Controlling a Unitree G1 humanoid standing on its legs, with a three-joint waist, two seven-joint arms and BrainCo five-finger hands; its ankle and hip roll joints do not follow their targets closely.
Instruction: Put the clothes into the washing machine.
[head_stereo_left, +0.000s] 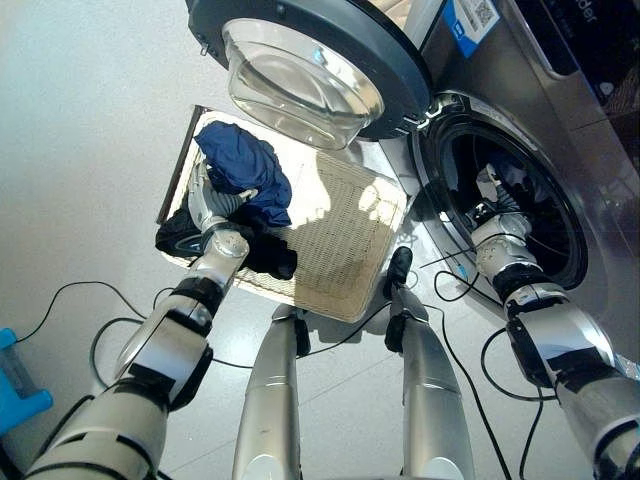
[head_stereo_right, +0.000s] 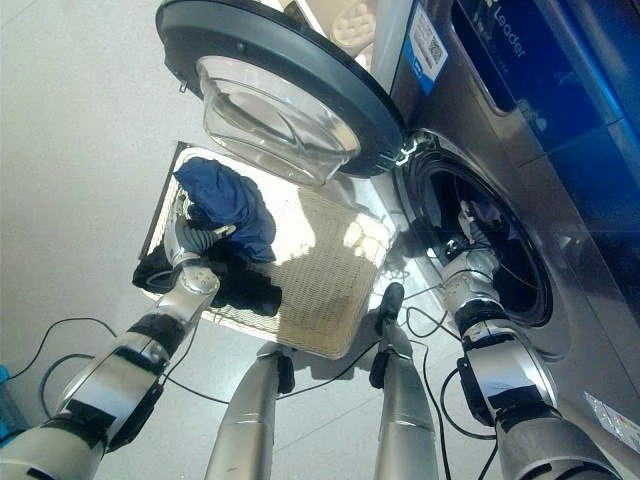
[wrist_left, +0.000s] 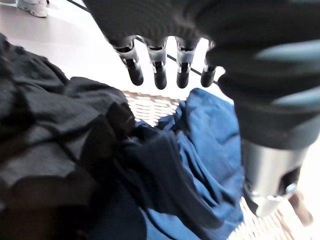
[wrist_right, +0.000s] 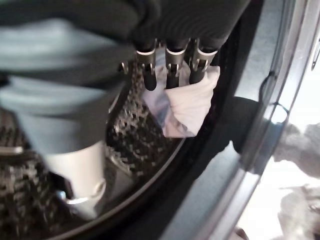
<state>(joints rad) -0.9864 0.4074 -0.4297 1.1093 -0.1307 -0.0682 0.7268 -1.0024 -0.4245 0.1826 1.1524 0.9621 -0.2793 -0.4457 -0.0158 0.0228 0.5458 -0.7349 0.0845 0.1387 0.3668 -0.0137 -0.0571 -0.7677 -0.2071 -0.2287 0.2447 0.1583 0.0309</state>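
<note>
The blue folds (head_stereo_left: 268, 212) lie on top of the black garment's edge. So the blue garment (head_stereo_left: 240, 162) will come away bunched up and on its own when I lift it.
A wicker basket (head_stereo_left: 350, 240) lies on the floor to the left of the washing machine (head_stereo_left: 560, 90). A blue garment (head_stereo_left: 240, 165) and a black garment (head_stereo_left: 268, 255) are heaped at its left end. My left hand (head_stereo_left: 212, 215) hovers over that heap, open, its fingers (wrist_left: 160, 70) straight above the blue garment (wrist_left: 205, 150) and the black garment (wrist_left: 50, 130). My right hand (head_stereo_right: 465, 235) reaches into the drum (head_stereo_left: 545, 215). It is open, and a white cloth (wrist_right: 187, 107) lies against its fingertips (wrist_right: 172, 70) on the perforated drum wall (wrist_right: 130, 130).
The round glass door (head_stereo_left: 300, 70) stands swung open over the basket's far side. A blue object (head_stereo_left: 20, 385) sits on the floor at the lower left. A person's shoe (wrist_left: 32, 6) stands on the floor beyond the basket.
</note>
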